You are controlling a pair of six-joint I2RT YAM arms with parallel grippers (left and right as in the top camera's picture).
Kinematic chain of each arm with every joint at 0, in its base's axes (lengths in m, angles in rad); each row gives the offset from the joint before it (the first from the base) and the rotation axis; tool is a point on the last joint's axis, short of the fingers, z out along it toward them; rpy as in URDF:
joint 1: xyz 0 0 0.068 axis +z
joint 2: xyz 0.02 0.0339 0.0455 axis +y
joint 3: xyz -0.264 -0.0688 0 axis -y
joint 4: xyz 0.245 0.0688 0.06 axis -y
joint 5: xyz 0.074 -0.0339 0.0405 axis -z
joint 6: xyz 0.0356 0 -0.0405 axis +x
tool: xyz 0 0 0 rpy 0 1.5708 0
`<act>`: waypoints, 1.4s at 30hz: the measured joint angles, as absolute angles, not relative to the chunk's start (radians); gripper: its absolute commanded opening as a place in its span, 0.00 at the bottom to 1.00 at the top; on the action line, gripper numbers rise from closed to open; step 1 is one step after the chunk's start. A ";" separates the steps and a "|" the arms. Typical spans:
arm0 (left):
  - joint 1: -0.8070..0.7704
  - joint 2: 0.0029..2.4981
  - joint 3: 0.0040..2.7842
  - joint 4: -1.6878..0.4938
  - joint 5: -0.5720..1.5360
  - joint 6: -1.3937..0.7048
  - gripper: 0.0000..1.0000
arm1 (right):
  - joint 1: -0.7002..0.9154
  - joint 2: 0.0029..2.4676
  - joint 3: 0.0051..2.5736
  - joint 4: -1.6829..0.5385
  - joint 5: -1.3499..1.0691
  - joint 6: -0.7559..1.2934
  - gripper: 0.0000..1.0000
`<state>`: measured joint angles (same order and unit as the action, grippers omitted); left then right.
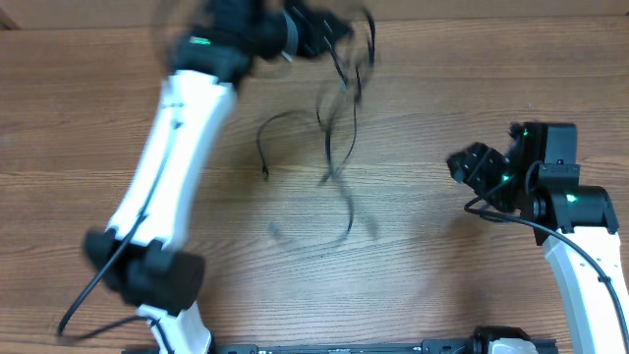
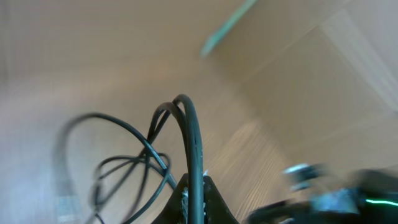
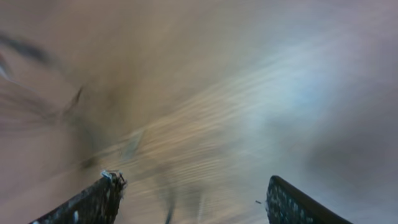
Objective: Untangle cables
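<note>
Tangled loops [image 1: 341,110] are hanging together from my left gripper. I should put the cables down on the wood [image 1: 305,192], open the gripper, and grip one cable at another spot to pull it free.
The cables [image 1: 339,128] are thin black cords hanging in loose loops from my left gripper [image 1: 324,34] at the far middle of the table, blurred by motion. One loop trails down to the wood near the table's middle. In the left wrist view my left gripper [image 2: 196,186] is shut on a cable [image 2: 189,130] that arches up between the fingers, with more loops to the left. My right gripper [image 1: 472,165] is open and empty at the right side. In the right wrist view its fingers [image 3: 193,193] stand wide apart over blurred wood.
The wooden table [image 1: 442,275] fills the overhead view. My left arm's white link [image 1: 172,157] crosses the left side. My right arm's base [image 1: 580,246] stands at the front edge, right of the middle. A dark bar [image 1: 373,346] runs along the front edge.
</note>
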<state>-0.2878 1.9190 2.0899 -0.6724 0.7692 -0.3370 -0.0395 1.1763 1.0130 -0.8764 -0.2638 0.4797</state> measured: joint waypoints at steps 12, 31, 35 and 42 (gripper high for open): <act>-0.271 1.780 2.271 -0.652 1.211 -0.391 0.04 | 0.003 1.176 1.013 -0.504 -0.741 0.358 0.78; -0.303 1.814 2.253 -1.320 0.582 -0.047 0.04 | 0.072 1.176 1.013 -0.476 -0.779 0.342 0.79; -0.313 1.829 2.253 -1.354 0.403 -0.023 0.29 | 0.072 1.176 1.013 -0.607 -0.702 0.343 0.79; -0.313 1.839 2.253 -1.360 0.291 -0.007 0.87 | 0.072 1.176 1.013 -0.791 -0.517 0.340 0.85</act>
<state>-0.3126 1.8389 2.2528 -1.3598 0.2909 -0.0074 0.0719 1.1763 1.0134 -0.7914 -0.5167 0.3401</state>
